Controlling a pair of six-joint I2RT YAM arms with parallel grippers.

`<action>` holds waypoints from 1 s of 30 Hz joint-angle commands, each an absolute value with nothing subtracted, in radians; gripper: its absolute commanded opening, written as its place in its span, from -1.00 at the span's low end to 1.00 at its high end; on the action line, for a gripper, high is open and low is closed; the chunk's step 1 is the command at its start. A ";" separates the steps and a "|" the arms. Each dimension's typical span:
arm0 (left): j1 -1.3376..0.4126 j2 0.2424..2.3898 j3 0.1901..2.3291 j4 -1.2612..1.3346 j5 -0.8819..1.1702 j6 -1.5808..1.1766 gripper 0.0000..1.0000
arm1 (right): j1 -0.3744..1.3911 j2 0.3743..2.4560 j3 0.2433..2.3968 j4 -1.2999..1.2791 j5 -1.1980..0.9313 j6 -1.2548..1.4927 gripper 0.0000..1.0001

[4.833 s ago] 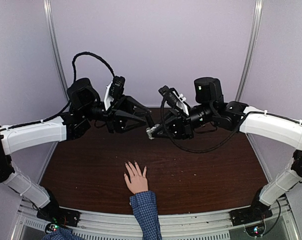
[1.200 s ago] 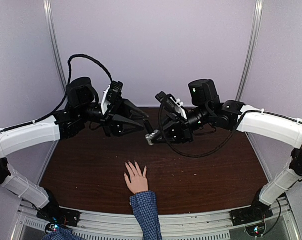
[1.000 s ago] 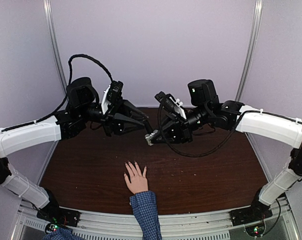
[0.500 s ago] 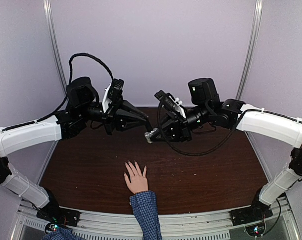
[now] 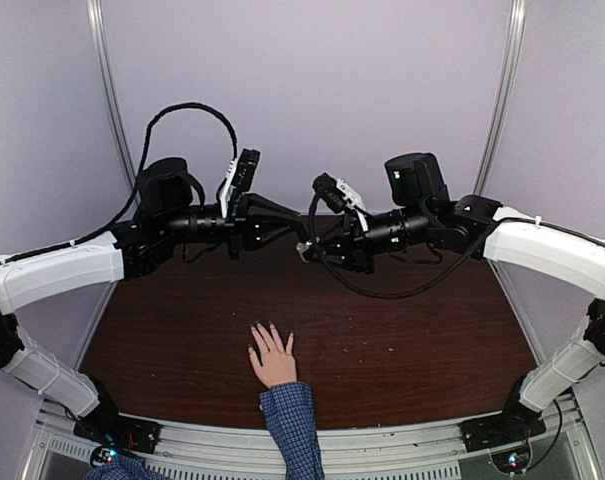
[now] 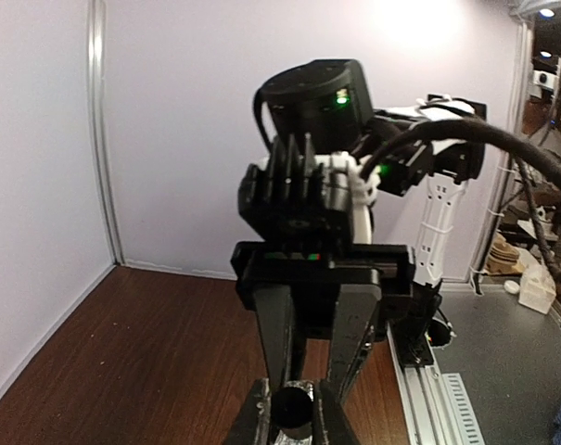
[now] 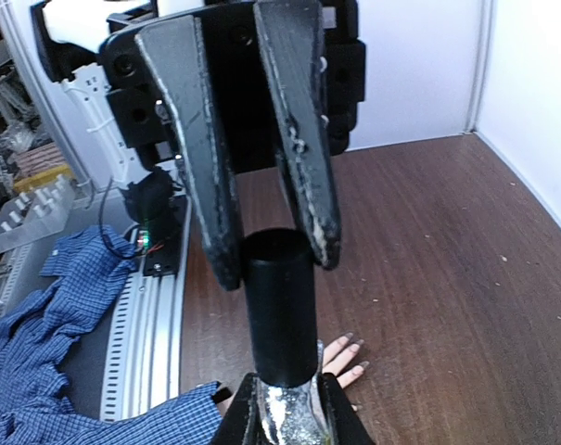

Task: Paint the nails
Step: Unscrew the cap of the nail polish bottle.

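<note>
The polish bottle (image 7: 291, 413) in my right gripper lines up with the black cap (image 7: 282, 320), so my left gripper should go on twisting it until its wrist roll ends, then release.
A light-skinned hand (image 5: 273, 360) lies flat on the table with its fingers spread. Its nails (image 7: 352, 344) look dark at the fingertips. Above the table my two grippers meet tip to tip. My right gripper (image 7: 287, 408) is shut on a glittery polish bottle (image 7: 294, 419). Its black cap (image 7: 278, 306) points at my left gripper (image 6: 294, 419). The left gripper is shut on the cap (image 6: 294, 413), with its fingers (image 7: 198, 176) clasping the cap's end. From above, the left gripper (image 5: 292, 240) and the right gripper (image 5: 312, 250) hang level over the table's far middle.
The hand's blue checked cuff (image 5: 292, 410) crosses the near metal rail (image 5: 402, 432). The dark wood table (image 5: 412, 330) is walled at the back and both sides. More blue checked cloth (image 7: 39, 371) lies beyond the rail.
The left gripper has shut on the bottle's cap. Both grippers have risen a little and levelled out. The hand has stayed still.
</note>
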State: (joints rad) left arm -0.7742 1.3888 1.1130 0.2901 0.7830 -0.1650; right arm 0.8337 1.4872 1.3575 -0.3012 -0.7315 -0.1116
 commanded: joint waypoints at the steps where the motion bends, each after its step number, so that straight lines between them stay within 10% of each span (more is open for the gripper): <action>1: -0.795 1.410 1.092 0.425 0.612 -0.327 -1.00 | 0.825 1.483 1.358 -0.315 -0.441 -0.104 -1.00; 25: -0.864 1.525 1.158 0.280 0.151 -0.582 -1.00 | 0.868 1.535 1.367 -0.372 0.012 -0.177 -1.00; 30: -0.860 1.502 1.175 0.240 0.197 -0.487 -0.52 | 0.868 1.517 1.346 -0.345 -0.096 -0.180 -1.00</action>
